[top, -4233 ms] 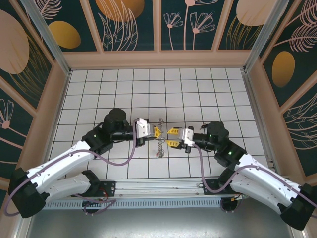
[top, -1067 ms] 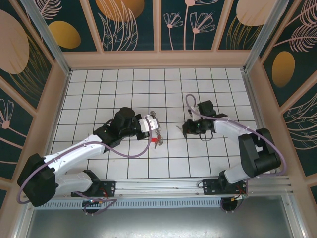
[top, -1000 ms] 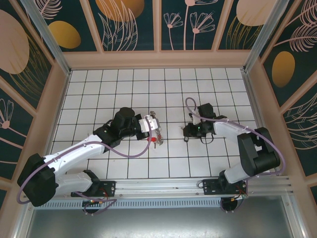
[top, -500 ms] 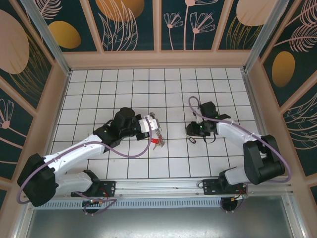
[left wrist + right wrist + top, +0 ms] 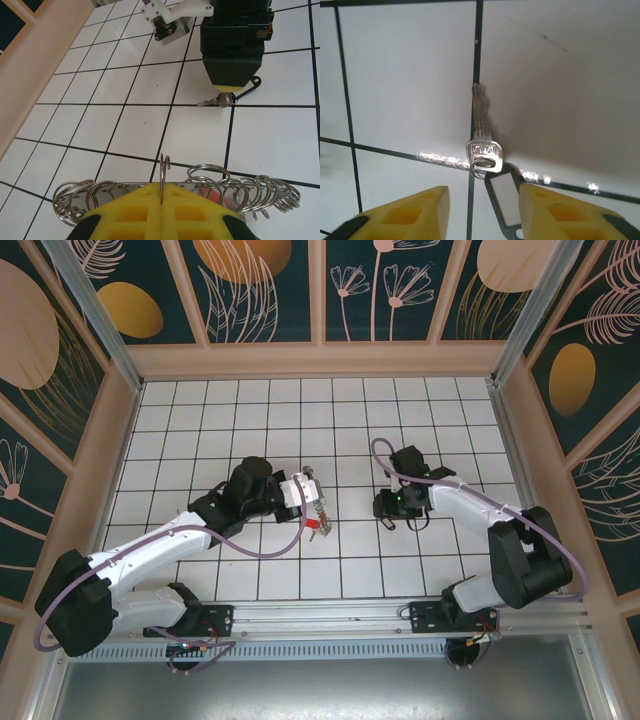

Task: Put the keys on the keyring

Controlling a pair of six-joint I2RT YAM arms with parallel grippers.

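The dark-framed tag [image 5: 505, 197] sits at an angle across my right gripper's opening, so the fingers will swing it straight as they close on its long sides [image 5: 495, 200].
My left gripper [image 5: 161, 187] is shut on a thin upright wire loop of the keyring [image 5: 165, 165], a metal strip strung with several silvery rings; something red [image 5: 212, 195] shows behind them. From above, the left gripper [image 5: 312, 500] holds this keyring [image 5: 318, 512] well above the floor. One of the keys [image 5: 482, 145], silvery with a dark-framed tag [image 5: 502, 192], lies flat on a tile line. My right gripper [image 5: 482, 210] hangs open right over it, one yellow finger on each side, touching nothing. The same key [image 5: 391, 525] lies just below the right gripper [image 5: 388, 508].
In the left wrist view the right gripper [image 5: 232, 45] stands over the key [image 5: 215, 101] about one tile ahead of the keyring. White tiled floor [image 5: 250, 410] stretches all round, fenced by wooden walls [image 5: 110, 440] on three sides.
The right gripper's jaws have spread wider and the key with its tag now lies on the floor under it. The left arm and the keyring have stayed almost still over the last second.
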